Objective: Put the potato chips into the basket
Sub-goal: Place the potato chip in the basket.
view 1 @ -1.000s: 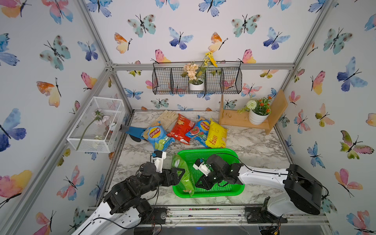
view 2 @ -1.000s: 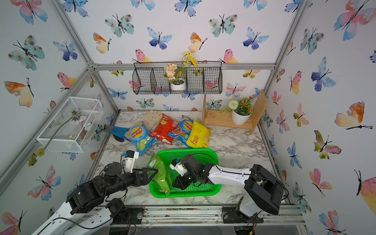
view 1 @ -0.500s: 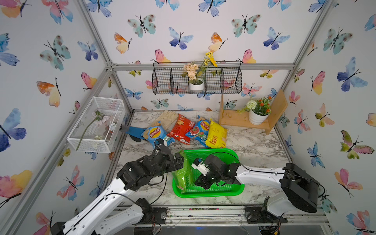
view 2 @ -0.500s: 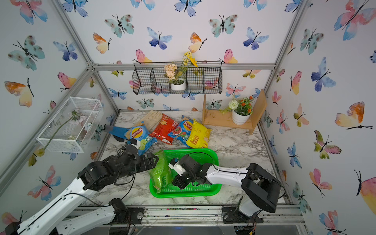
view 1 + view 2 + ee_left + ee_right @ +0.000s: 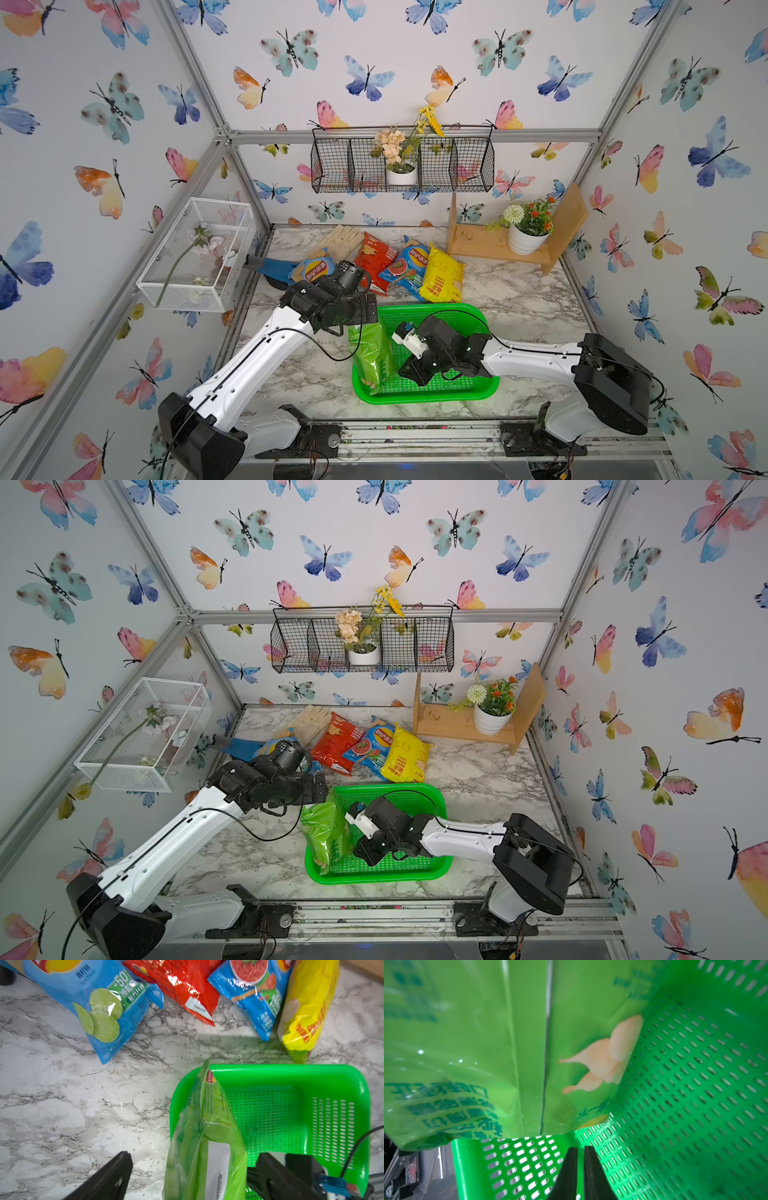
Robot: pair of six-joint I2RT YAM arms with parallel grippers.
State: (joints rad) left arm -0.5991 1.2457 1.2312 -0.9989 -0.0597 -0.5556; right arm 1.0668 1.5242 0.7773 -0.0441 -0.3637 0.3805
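The green chips bag leans over the basket's rim (image 5: 308, 832), so my left gripper should take its outer side while my right gripper steadies its inner side (image 5: 340, 837).
A green chips bag (image 5: 372, 353) (image 5: 326, 833) stands on its edge inside the green basket (image 5: 457, 395) (image 5: 415, 875), leaning on its left wall. My left gripper (image 5: 368, 313) (image 5: 318, 789) hovers open over the bag's far end. In the left wrist view the bag (image 5: 207, 1136) rises between the wide-apart fingers (image 5: 108, 1178) without touching them. My right gripper (image 5: 407, 372) (image 5: 580, 1153) is shut on nothing, low inside the basket (image 5: 695, 1084) just beside the bag (image 5: 508, 1043). Behind the basket lie a blue bag (image 5: 316, 270), a red bag (image 5: 376, 259), another blue bag (image 5: 405, 266) and a yellow bag (image 5: 440, 274).
Beige gloves (image 5: 340, 243) and a blue glove (image 5: 272, 268) lie at the back left. A white mesh box (image 5: 199, 253) hangs on the left wall. A wooden shelf with a flower pot (image 5: 528, 241) stands back right, and a black wire basket (image 5: 403, 166) hangs above.
My left arm has moved from beside the green bag and swung back over the basket's far left corner, jaws open throughout. The bag stays standing in the basket. The right gripper barely moved.
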